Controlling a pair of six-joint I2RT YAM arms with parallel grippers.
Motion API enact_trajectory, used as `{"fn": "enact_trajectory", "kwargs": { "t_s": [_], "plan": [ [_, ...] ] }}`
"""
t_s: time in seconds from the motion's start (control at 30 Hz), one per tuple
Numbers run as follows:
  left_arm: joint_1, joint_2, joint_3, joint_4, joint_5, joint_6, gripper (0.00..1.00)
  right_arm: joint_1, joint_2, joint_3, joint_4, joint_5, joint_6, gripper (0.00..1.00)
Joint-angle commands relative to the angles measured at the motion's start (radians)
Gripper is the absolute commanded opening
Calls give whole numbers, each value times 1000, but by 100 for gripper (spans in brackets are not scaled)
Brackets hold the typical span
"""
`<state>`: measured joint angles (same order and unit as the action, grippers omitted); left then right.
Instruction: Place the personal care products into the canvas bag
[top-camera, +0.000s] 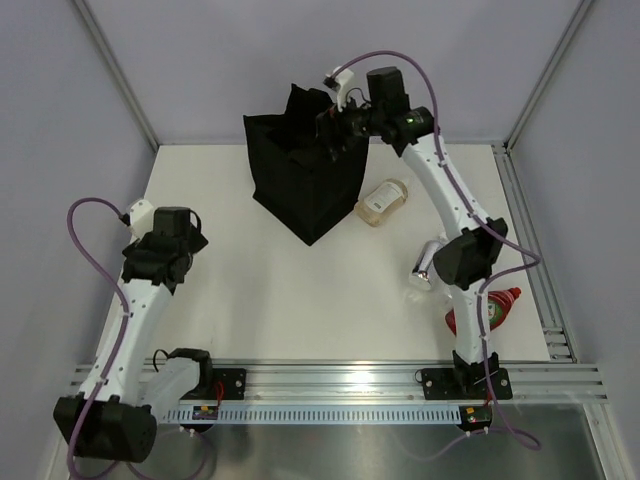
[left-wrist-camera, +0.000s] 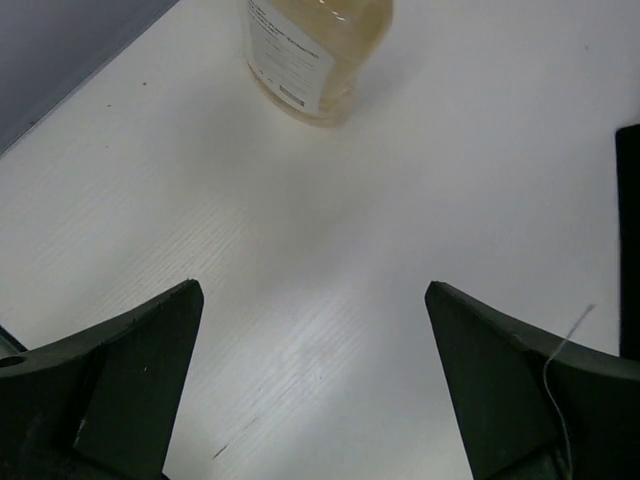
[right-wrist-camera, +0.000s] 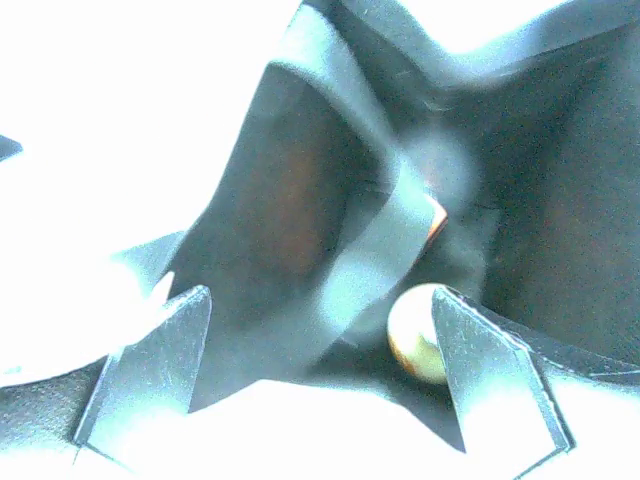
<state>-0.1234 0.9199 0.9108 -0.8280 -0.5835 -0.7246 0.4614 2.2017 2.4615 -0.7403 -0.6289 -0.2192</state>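
Observation:
My left gripper keeps moving toward the amber bottle (left-wrist-camera: 305, 65), which stands upright and free ahead of the open fingers, until they are on either side of its body (left-wrist-camera: 340, 45).
The black canvas bag (top-camera: 300, 180) stands open at the back middle of the table. My right gripper (top-camera: 335, 112) hangs over its mouth, open and empty. In the right wrist view the right gripper (right-wrist-camera: 320, 340) looks down into the bag (right-wrist-camera: 300, 200), where a pale round bottle end (right-wrist-camera: 412, 335) and an orange bit (right-wrist-camera: 436, 220) lie inside. A clear amber bottle (top-camera: 383, 200) lies right of the bag, and another shows in the left wrist view (left-wrist-camera: 315, 45). The silver bottle (top-camera: 428, 262) and red bottle (top-camera: 497, 308) lie by the right arm. My left gripper (top-camera: 165, 245) (left-wrist-camera: 310, 340) is open and empty at the left.
A metal rail (top-camera: 330, 382) runs along the table's near edge. Grey walls with metal posts (top-camera: 115, 75) close in the back and sides. A black strip (left-wrist-camera: 630, 240) shows at the right edge of the left wrist view.

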Motion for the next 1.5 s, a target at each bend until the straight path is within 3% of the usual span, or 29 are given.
{"fn": "enact_trajectory", "kwargs": {
  "t_s": [0.0,0.17,0.4,0.57,0.83,1.17,1.33,1.47],
  "plan": [
    [103,75,53,139,77,92,99,-58,-184,-53,-73,-97,-71,100],
    [241,206,73,242,117,94,99,-130,-328,-258,-143,-245,-178,99],
    [252,361,48,512,71,42,99,-176,-565,-591,-169,-313,-373,99],
    [252,519,112,533,-54,7,99,-182,-638,-719,-214,-356,-460,99],
    [252,721,233,506,-176,-41,99,-219,-642,-720,-254,-393,-479,100],
    [254,895,370,483,-320,24,99,-240,-613,-694,-295,-370,-488,99],
    [274,928,385,490,-303,7,99,-253,-586,-652,-324,-370,-470,100],
    [284,951,390,550,-299,82,99,-254,-573,-624,-344,-353,-460,100]
  ]
}}
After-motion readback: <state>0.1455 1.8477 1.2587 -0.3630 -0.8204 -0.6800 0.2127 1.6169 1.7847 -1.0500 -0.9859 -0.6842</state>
